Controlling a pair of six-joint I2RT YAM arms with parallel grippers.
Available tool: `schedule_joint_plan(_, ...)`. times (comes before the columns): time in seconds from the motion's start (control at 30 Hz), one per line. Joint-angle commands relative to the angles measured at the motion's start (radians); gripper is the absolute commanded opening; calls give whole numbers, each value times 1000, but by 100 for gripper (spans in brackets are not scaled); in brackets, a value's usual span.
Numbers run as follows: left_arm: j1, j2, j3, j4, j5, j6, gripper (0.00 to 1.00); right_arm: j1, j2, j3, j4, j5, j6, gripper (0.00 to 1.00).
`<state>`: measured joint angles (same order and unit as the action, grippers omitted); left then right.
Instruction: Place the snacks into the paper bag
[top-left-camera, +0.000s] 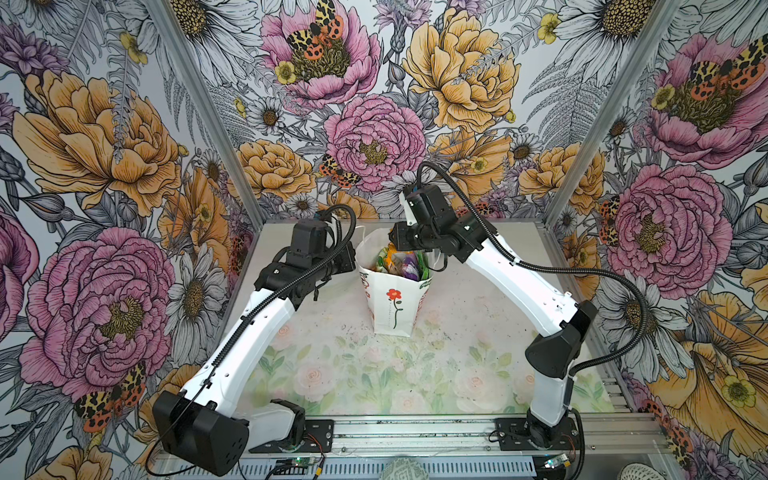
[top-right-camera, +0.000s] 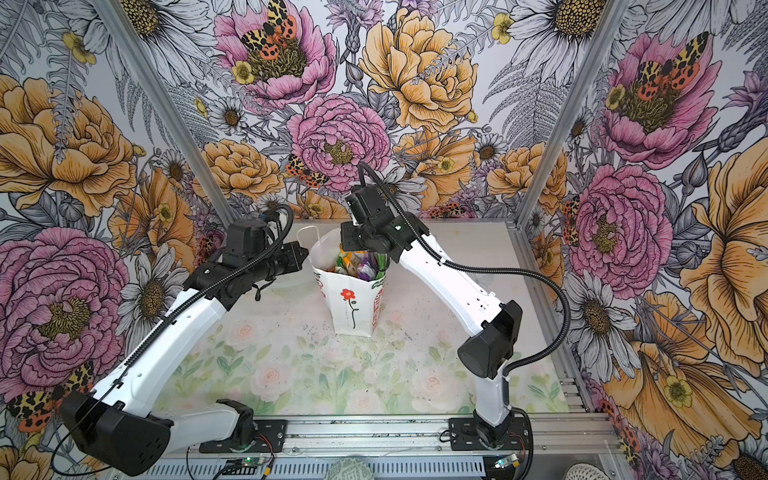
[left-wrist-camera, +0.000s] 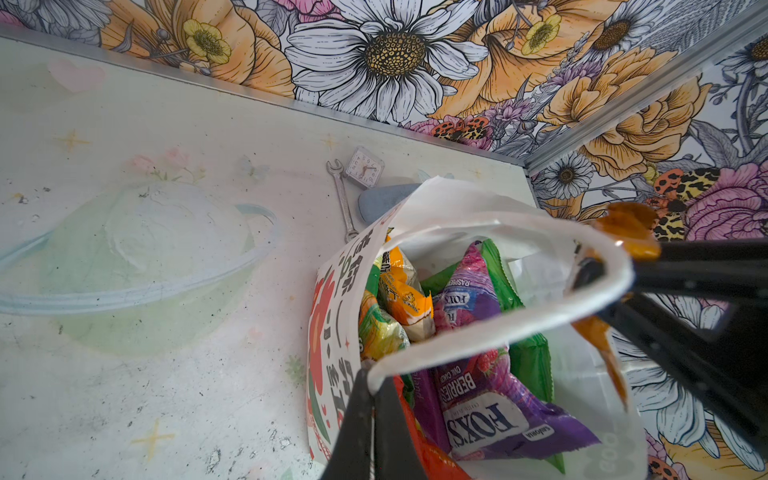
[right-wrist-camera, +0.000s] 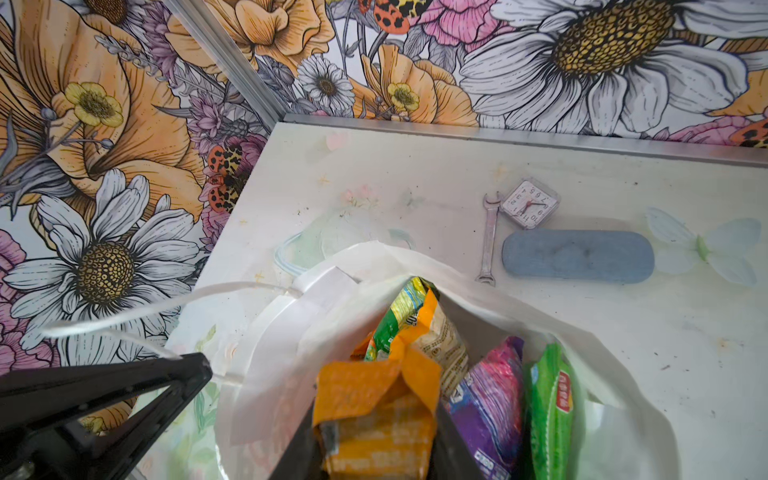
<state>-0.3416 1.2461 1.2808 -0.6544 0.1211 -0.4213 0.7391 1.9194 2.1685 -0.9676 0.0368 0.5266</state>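
I carry on lowering the orange packet (right-wrist-camera: 376, 428) with my right gripper until the packet reaches the snacks (top-left-camera: 398, 264), and then let go. The packet is hanging clear inside the paper bag's open rim.
The white paper bag (top-left-camera: 392, 307) (top-right-camera: 353, 307) stands upright mid-table with its red flower facing front. Several snacks (top-left-camera: 405, 266) fill it: a purple Fox's bag (left-wrist-camera: 490, 399), a green bag (right-wrist-camera: 548, 407) and a small orange packet (left-wrist-camera: 405, 299). My left gripper (top-left-camera: 351, 262) (left-wrist-camera: 374, 382) is at the bag's left rim, shut on its white cord handle (left-wrist-camera: 519, 324). My right gripper (top-left-camera: 395, 248) (right-wrist-camera: 374, 415) hangs over the bag's mouth, shut on an orange packet (right-wrist-camera: 374, 432) whose lower end is just inside the opening.
Behind the bag, near the back wall, lie a metal wrench (right-wrist-camera: 489, 237), a small square clock (right-wrist-camera: 528, 203) and a blue-grey oval case (right-wrist-camera: 577, 257). A pale green ringed shape is printed on the table to the bag's left. Flowered walls close in three sides.
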Motion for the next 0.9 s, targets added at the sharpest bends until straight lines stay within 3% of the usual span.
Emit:
schedule_joint_plan(0.0, 16, -19, 48, 77, 2, -15, 0, 15, 52, 59, -46, 8, -25, 21)
schedule_joint_plan(0.37, 18, -20, 48, 78, 2, -17, 0, 38, 114, 109, -94, -5, -25, 24)
schedule_joint_plan(0.63, 17, -20, 47, 78, -1, -16, 0, 41, 103, 141, -136, 27, -26, 53)
schedule_joint_plan(0.87, 18, -22, 46, 78, -3, -14, 0, 41, 52, 191, -282, 152, -39, 57)
